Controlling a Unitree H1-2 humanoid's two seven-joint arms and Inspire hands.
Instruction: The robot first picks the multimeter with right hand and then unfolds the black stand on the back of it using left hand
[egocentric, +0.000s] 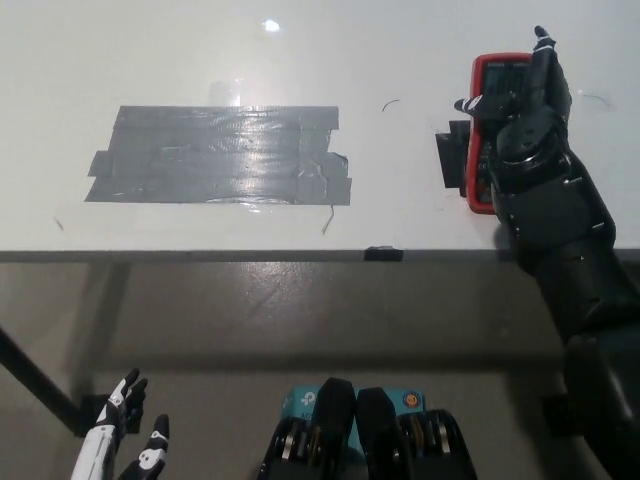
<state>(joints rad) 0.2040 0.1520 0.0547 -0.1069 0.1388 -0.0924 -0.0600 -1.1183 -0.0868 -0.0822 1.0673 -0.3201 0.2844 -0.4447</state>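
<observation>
I expect the small black piece to stay behind when I lift the red multimeter, because the piece has flat, stepped edges like the grey tape.
A red multimeter lies flat on the white table at the far right, its long side running away from me. My black right hand hovers over it with fingers spread, open, covering most of its right half; whether it touches the meter is unclear. A small black piece sticks out at the meter's left side. Down at the bottom left, below the table edge, my white left hand rests open and holds nothing.
A large patch of grey tape covers the table's middle left. A small black clip sits on the front edge. Below the edge is grey floor, with a dark table leg at lower left.
</observation>
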